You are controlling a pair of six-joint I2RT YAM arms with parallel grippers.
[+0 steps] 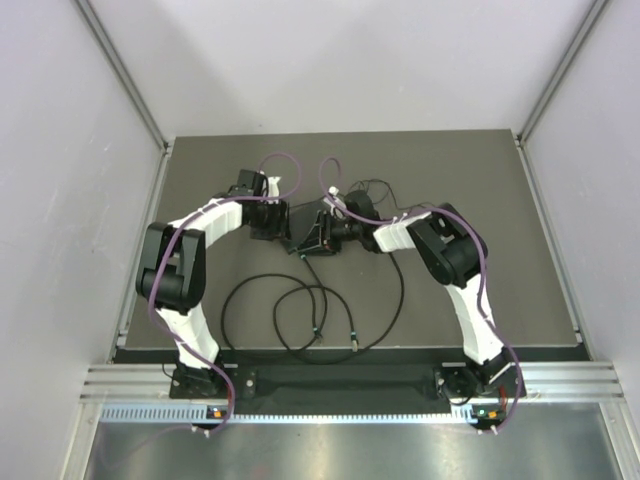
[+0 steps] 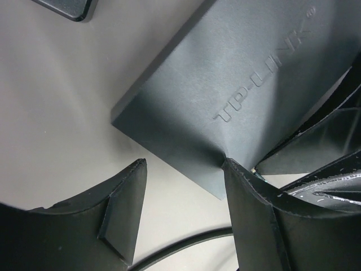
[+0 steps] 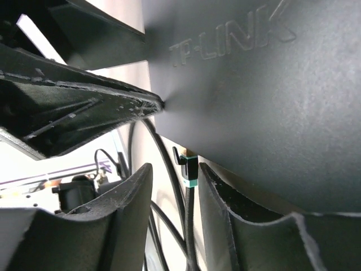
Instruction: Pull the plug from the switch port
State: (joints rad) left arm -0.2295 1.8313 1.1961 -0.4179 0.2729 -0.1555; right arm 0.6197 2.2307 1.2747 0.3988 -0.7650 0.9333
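My left gripper is straddling the switch's short edge (image 2: 169, 160) with a gap. Next, I move outward and hold the switch's long side (image 2: 128, 101) by its corner before I pull.
The switch (image 2: 248, 73) is a flat matte-black box marked TP-LINK, lying mid-table between both arms (image 1: 312, 238). My left gripper (image 2: 185, 164) is open. Its right fingertip (image 2: 228, 165) touches the switch's top face near a corner, and its left finger (image 2: 127, 203) stands clear over the table. The plug (image 3: 187, 169), black with teal bands, sits in a port on the switch's (image 3: 271, 96) narrow edge. My right gripper (image 3: 176, 167) is open around the plug. The plug lies close to the right finger (image 3: 225, 209), with a gap to the left finger (image 3: 130, 209).
The plug's black cable (image 1: 300, 310) loops over the dark mat (image 1: 480, 200) toward the front edge, with a second thin lead (image 1: 395, 290) beside it. A black object's corner (image 2: 67, 7) shows at the top left of the left wrist view. Grey walls close in both sides.
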